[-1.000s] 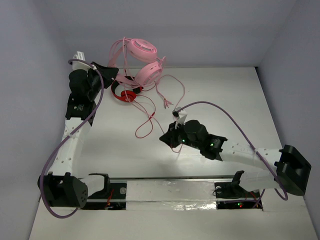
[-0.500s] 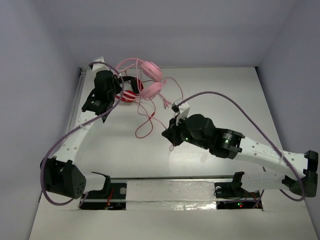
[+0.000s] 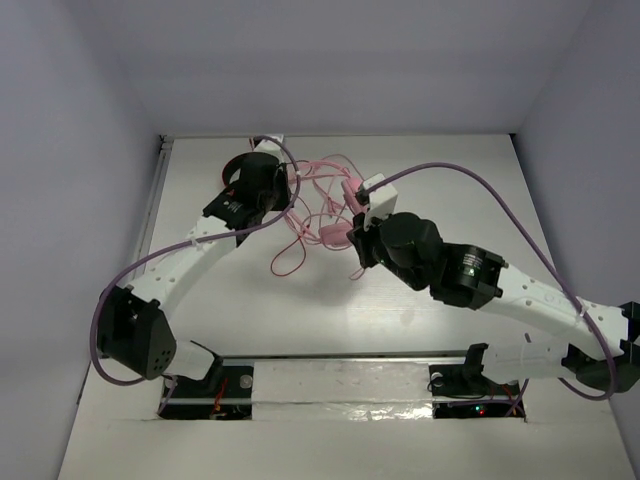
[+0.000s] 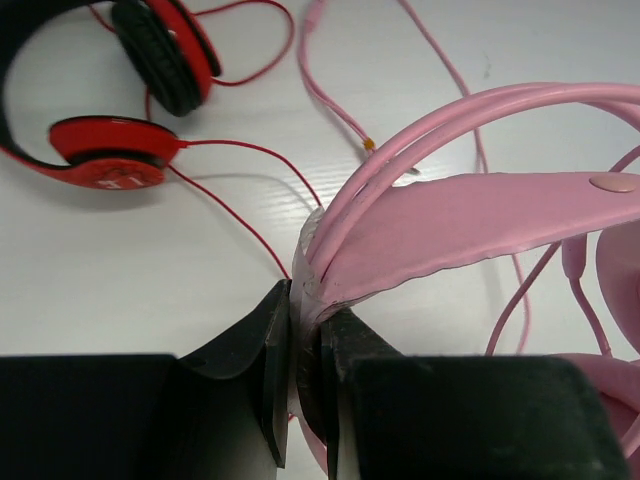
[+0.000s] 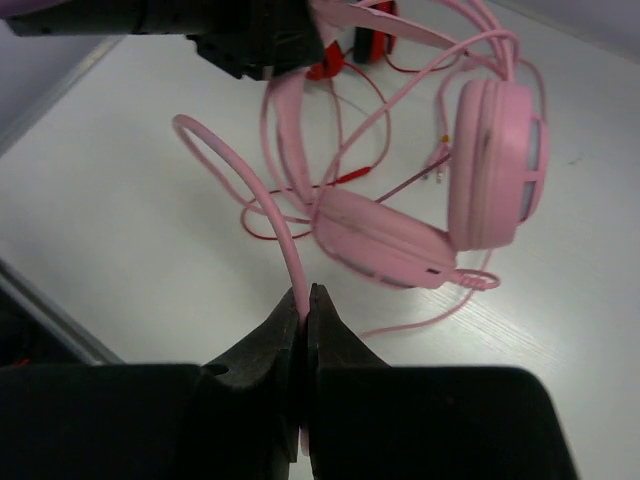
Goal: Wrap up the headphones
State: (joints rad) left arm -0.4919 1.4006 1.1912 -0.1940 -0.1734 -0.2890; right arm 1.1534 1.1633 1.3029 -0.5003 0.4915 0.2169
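My left gripper is holding the pink headband (image 4: 450, 235) up, so my right gripper should go on pulling the pink cable until it is past the hanging cup (image 5: 490, 165), and then let go.
The pink headphones (image 5: 495, 165) hang off the table between my two arms, cups (image 3: 335, 233) low and the thin pink cable (image 3: 322, 180) looped round them. My left gripper (image 4: 305, 295) is shut on the pink headband (image 4: 470, 215), which runs out to the right in the left wrist view. A length of the pink cable (image 5: 275, 215) is pinched in my shut right gripper (image 5: 305, 292), and it arcs up from there toward the headband. The second cup (image 5: 380, 240) hangs just beyond the right fingertips.
Smaller red-and-black headphones (image 4: 110, 165) lie on the white table under the left arm, their red cable (image 3: 288, 258) trailing toward the near side. The left gripper's black body (image 5: 250, 40) is close above the pink headband. The back wall is just beyond.
The left arm has swung right and nearer, carrying the pink headphones from the back wall to the table's middle. The right arm has moved up to meet them, still holding the cable.
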